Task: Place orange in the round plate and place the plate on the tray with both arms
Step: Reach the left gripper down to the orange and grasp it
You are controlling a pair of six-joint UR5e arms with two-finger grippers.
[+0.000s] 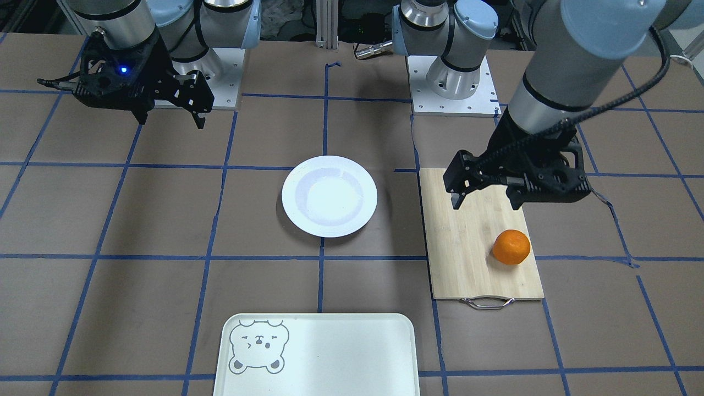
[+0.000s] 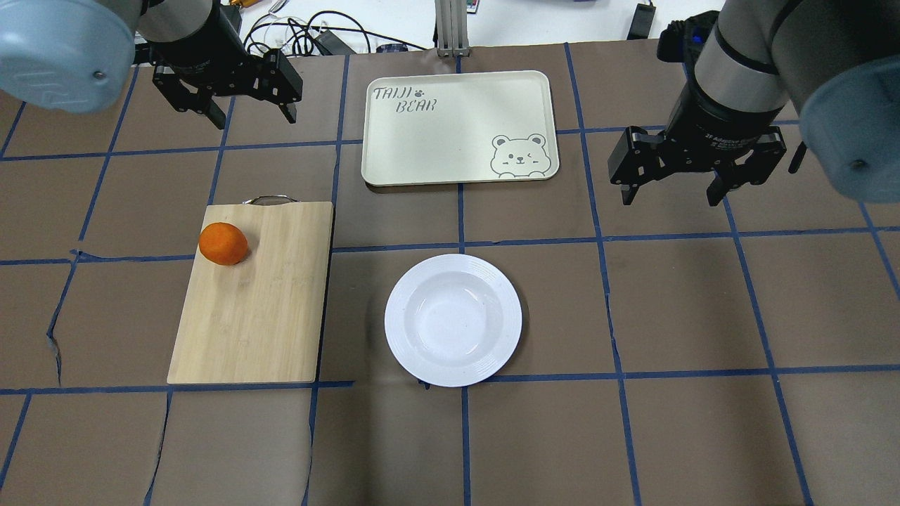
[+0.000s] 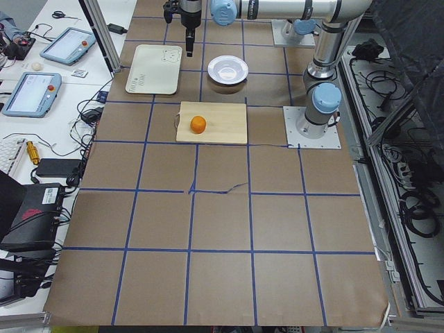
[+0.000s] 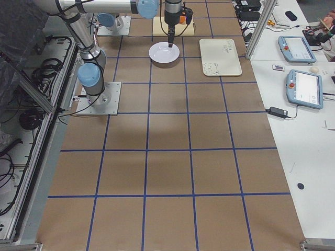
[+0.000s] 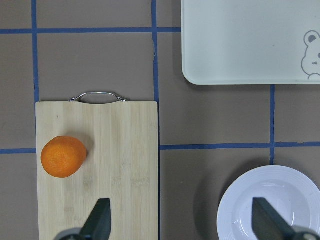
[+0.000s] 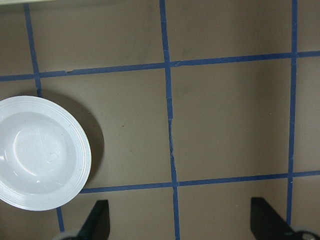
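The orange lies free on the cutting board, narrower than my left gripper's open fingers; they should keep lowering until they straddle its sides.
The orange lies on a bamboo cutting board, near its handle end. Bare and white, the round plate sits mid-table, and the cream tray with the bear outline lies beyond it, also bare. My left gripper hangs open above the table; in the front view this gripper is over the board's robot-side end, apart from the orange. Off to the plate's right hovers my right gripper, open and holding nothing. In the left wrist view the orange shows ahead of the fingertips.
Brown paper with blue tape lines covers the table. The board's metal handle faces away from the robot. Both arm bases stand at the robot's edge. Cables and tablets lie on side benches beyond the table.
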